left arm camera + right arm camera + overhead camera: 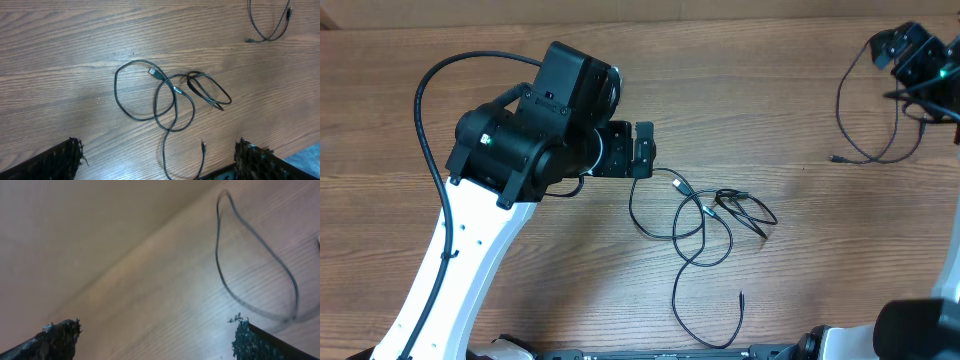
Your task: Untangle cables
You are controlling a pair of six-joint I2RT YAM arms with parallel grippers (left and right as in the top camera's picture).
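Observation:
I can see the thin cable lying clear of the tangled cables, so I continue to move my right gripper toward its inner strand until the open fingers are on both sides of it, then close them.
The tangled cables lie in overlapping black loops at mid-table, with a silvery plug tip and one loose end trailing toward the front edge. In the left wrist view the tangle lies flat, ahead of the fingers. My left gripper hovers just left of it, open and empty. A separate thin cable curves on the table at the far right, also in the left wrist view. Beside its upper end my right gripper stands open, with that cable's loop in front.
The left arm's thick black cable arches over the left side of the table. Robot bases line the front edge. The table's front edge shows at the lower right of the left wrist view.

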